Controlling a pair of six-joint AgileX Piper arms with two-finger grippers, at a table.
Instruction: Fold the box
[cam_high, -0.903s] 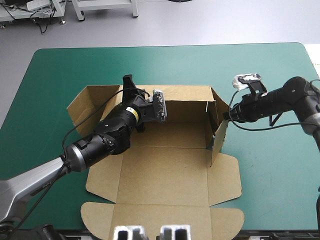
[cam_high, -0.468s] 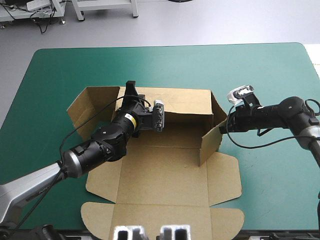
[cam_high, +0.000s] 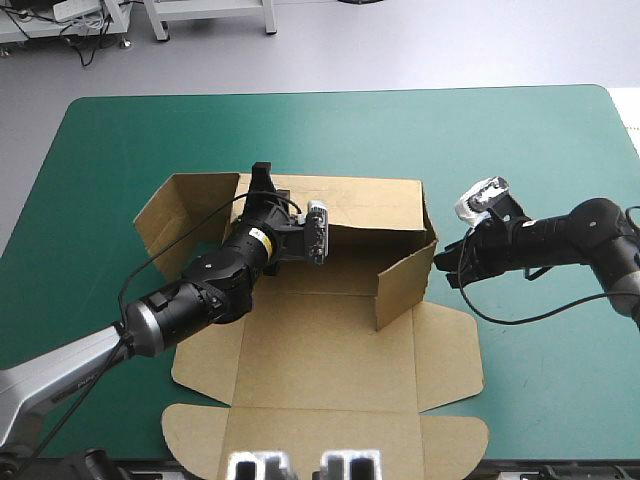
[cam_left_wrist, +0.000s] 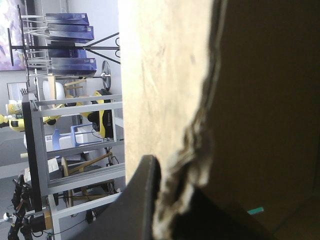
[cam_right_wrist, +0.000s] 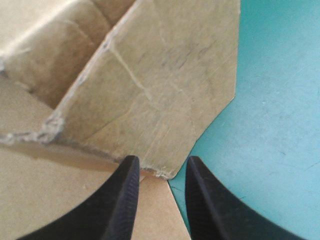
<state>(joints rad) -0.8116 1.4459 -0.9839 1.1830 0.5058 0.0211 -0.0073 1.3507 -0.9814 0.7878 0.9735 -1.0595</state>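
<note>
My gripper will lift the box by its side flap, and the lid panel (cam_high: 330, 353) will trail along, because a crease (cam_high: 335, 294) joins it to the box.
The brown box (cam_high: 330, 350) lies spread on the teal-green cover with its back wall (cam_high: 370, 205) raised. My left gripper (cam_high: 262, 180) sits at the top edge of that wall, near its left end. In the left wrist view the wall (cam_left_wrist: 165, 75) has its rough edge pinched beside one black finger (cam_left_wrist: 145, 200). The right side flap (cam_high: 405, 285) stands upright, swung inward over the base. My right gripper (cam_high: 448, 270) is just outside this flap (cam_right_wrist: 160, 90). Its fingers stand apart (cam_right_wrist: 162, 161), the flap's lower corner between the tips.
The left side flap (cam_high: 185, 210) leans outward at the back left. The lid panel and its rounded tabs (cam_high: 330, 435) lie flat near the table's front edge. The teal-green cover (cam_high: 540, 370) runs wide to the right of the box and beyond it.
The right side flap has swung inward from the box's right edge toward its middle. My right gripper followed, dropping lower and nearer. The left arm shifted slightly nearer, tilting the back wall forward, then held.
</note>
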